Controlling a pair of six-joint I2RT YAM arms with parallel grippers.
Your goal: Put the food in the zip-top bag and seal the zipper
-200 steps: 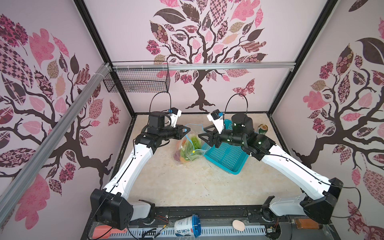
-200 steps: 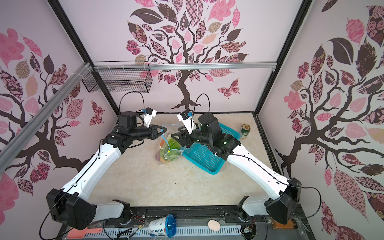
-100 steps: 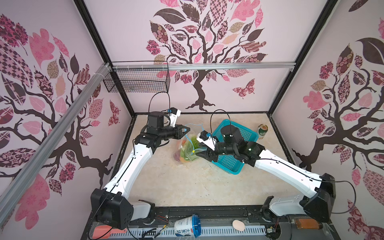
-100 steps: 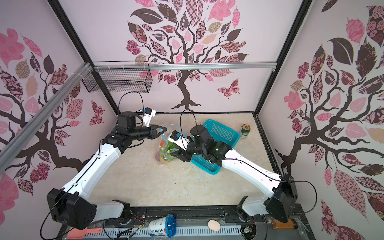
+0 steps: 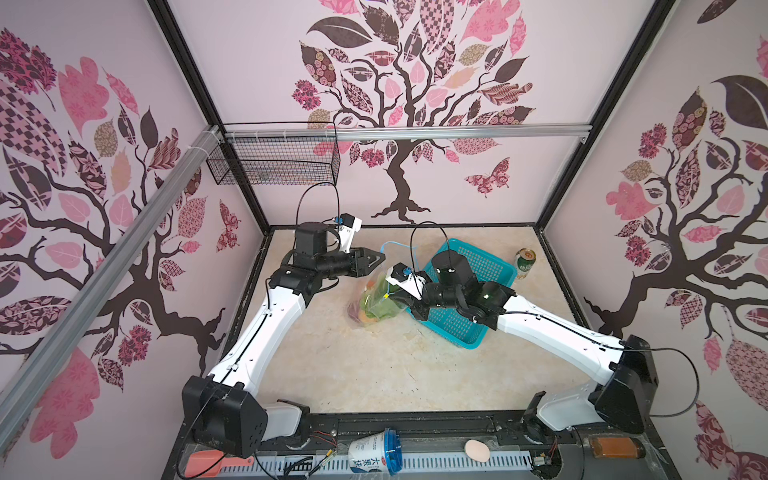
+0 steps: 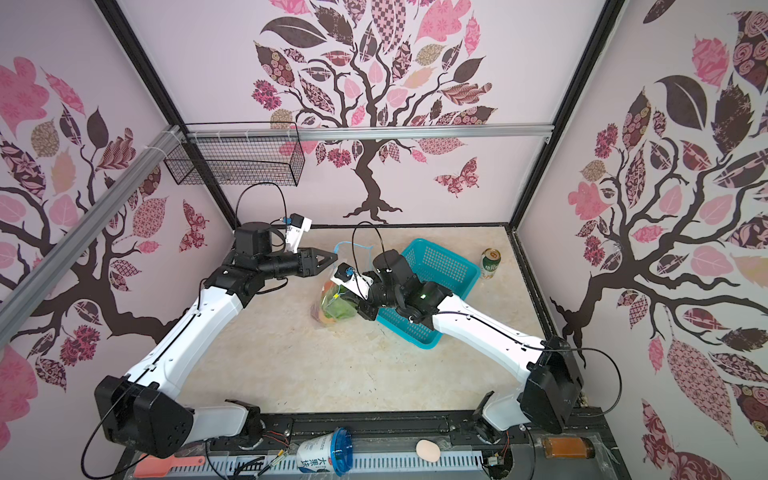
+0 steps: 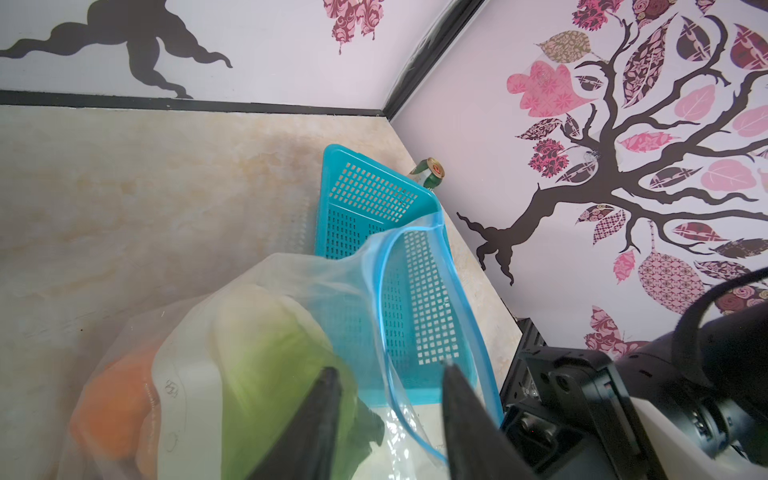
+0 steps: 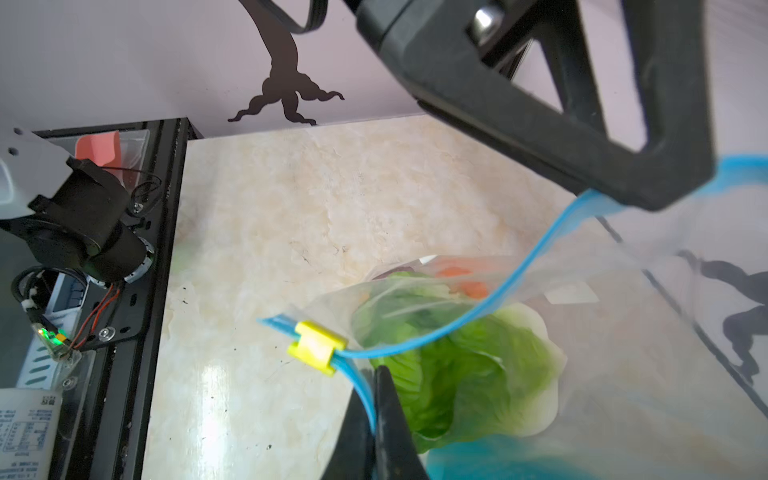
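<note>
The zipper's tail past the slider is free, so next my left gripper leaves the far end of the bag's opening and pinches that tail before my right gripper takes hold of the slider.
The zip-top bag stands on the table beside the basket, its mouth open. The food sits inside it: a green-white cabbage and an orange piece. My right gripper is shut on the blue zipper, right beside the yellow slider. My left gripper is open at the raised far end of the mouth. The blue strip loops between its spread fingers and rests against one of them.
A teal mesh basket lies under my right arm, against the bag. A green can stands at the back right. A wire basket hangs on the back wall, at the left. A cup and an egg-shaped thing lie on the front rail.
My right gripper swung left and down from above the basket to the bag's mouth and shut on the zipper by the slider. My left gripper opened its jaws.
</note>
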